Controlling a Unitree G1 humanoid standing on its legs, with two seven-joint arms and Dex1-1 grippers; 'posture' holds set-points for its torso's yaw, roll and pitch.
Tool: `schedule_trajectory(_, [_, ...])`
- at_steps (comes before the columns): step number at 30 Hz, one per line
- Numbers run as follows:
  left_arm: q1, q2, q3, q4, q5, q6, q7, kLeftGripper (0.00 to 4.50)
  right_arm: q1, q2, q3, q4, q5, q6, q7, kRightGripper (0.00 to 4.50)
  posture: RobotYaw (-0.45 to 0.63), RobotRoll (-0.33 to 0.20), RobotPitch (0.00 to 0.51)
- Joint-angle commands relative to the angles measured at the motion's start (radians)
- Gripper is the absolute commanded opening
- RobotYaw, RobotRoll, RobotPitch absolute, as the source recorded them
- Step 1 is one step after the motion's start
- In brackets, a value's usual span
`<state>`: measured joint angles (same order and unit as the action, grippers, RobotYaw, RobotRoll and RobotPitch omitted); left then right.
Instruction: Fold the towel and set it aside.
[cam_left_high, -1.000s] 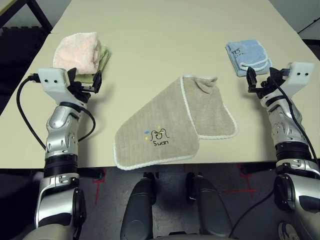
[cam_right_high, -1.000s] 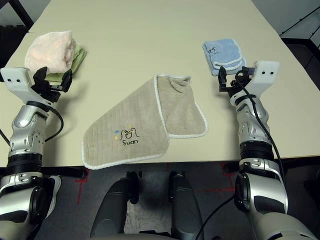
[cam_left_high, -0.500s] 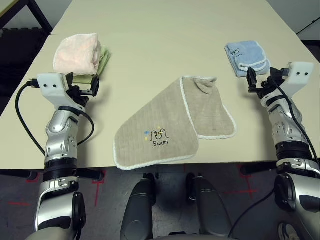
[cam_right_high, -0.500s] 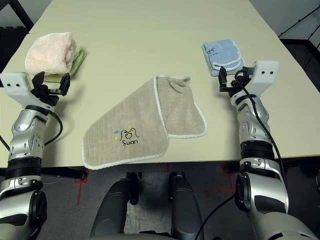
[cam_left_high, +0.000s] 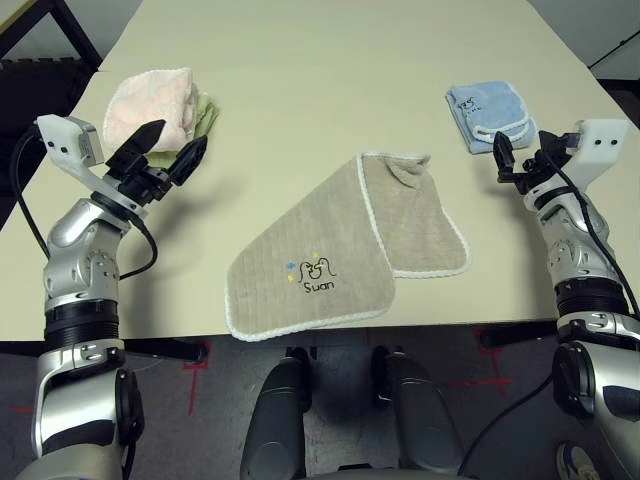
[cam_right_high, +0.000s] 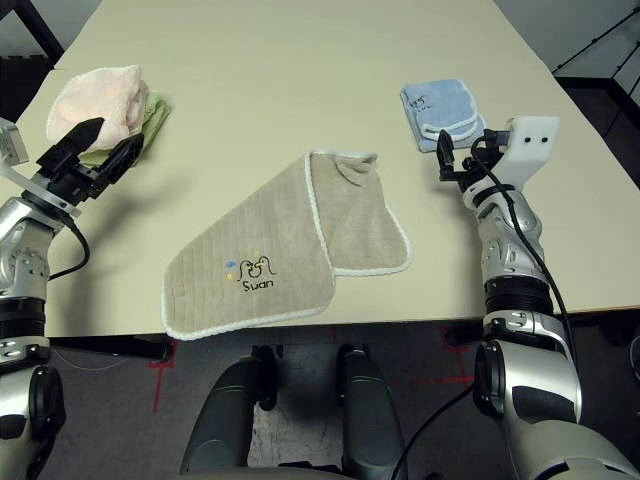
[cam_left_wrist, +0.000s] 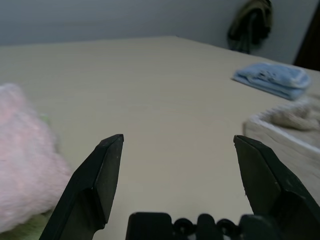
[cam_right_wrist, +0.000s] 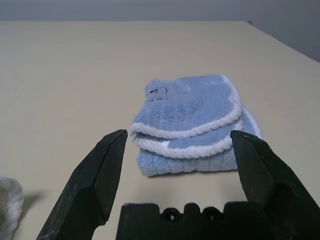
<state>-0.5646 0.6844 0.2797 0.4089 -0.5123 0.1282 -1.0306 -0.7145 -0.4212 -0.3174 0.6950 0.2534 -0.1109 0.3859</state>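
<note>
The loose fold of the beige towel (cam_left_high: 320, 245) should drop into a long hanging drape when I lift the towel by its far corner, because that corner already rumples softly (cam_left_high: 408, 170).
The beige towel (cam_left_high: 345, 250) with white edging and a "Swan" logo lies loosely folded in half, slanted across the near middle of the table. Its far corner shows in the left wrist view as a pale edge (cam_left_wrist: 287, 127). My left gripper (cam_left_high: 167, 148) hangs open above the table to the towel's left, its fingers (cam_left_wrist: 95, 185) wide apart and empty. My right gripper (cam_left_high: 519, 162) stands open to the towel's right, just in front of a small blue folded towel (cam_right_wrist: 192, 125), holding nothing.
A pink folded towel (cam_left_high: 150, 105) on a green cloth (cam_left_high: 205, 115) lies at the far left, right behind my left gripper. The blue folded towel (cam_left_high: 488, 115) sits at the far right. The table's (cam_left_high: 330, 60) near edge runs just below the beige towel.
My left arm has swung outward to the left and its gripper has risen and turned, fingers now pointing toward the table's middle. The right arm has stayed still.
</note>
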Motion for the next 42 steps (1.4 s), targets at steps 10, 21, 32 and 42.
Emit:
schedule_trajectory(10, [0.044,0.050,-0.109,-0.076,0.034,0.037,-0.212,4.46,-0.210,-0.149,0.145,0.196,-0.034,0.059,0.464,4.50,-0.08,0.000,0.237])
schedule_trajectory(21, [0.076,0.042,-0.165,-0.163,0.104,-0.017,-0.220,4.46,-0.497,-0.168,0.350,0.542,-0.262,-0.030,0.758,4.50,-0.03,0.000,0.241])
schedule_trajectory(32, [0.086,0.031,-0.177,-0.197,0.092,-0.001,-0.205,4.46,-0.618,-0.143,0.459,0.620,-0.449,-0.159,0.736,4.50,0.02,0.000,0.239])
schedule_trajectory(42, [0.107,0.033,-0.169,-0.220,0.085,0.007,-0.192,4.50,-0.652,-0.122,0.545,0.646,-0.585,-0.209,0.706,3.86,0.03,0.000,0.240])
